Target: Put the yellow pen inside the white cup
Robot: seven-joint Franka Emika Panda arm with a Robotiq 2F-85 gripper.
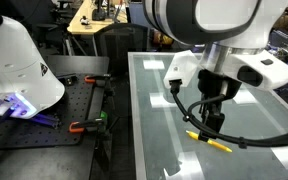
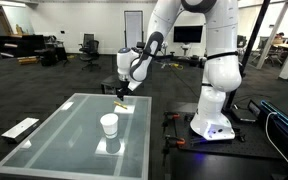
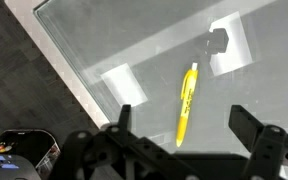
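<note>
My open fingers are across the yellow pen's narrow width (image 3: 187, 103), so I should keep moving my gripper down until they are on both sides of the pen's body (image 1: 215, 144) near the glass, and then close it.
The yellow pen (image 3: 186, 103) lies flat on the glass table; it also shows in both exterior views (image 1: 210, 141) (image 2: 122, 106). My gripper (image 3: 184, 135) hangs open above it, with the pen's lower end between the two fingers and neither finger touching it. In the exterior views the gripper (image 1: 212, 122) (image 2: 120, 95) hovers just over the pen. The white cup (image 2: 109, 125) stands upright and empty near the middle of the table, nearer the camera than the pen. The cup is out of view in the wrist view.
The glass table (image 2: 64, 140) has bright light reflections on it. Its edge (image 3: 79, 85) runs close to the pen, with dark floor beyond. A black bench with orange clamps (image 1: 84, 126) and a white robot base (image 1: 19, 65) stand beside the table.
</note>
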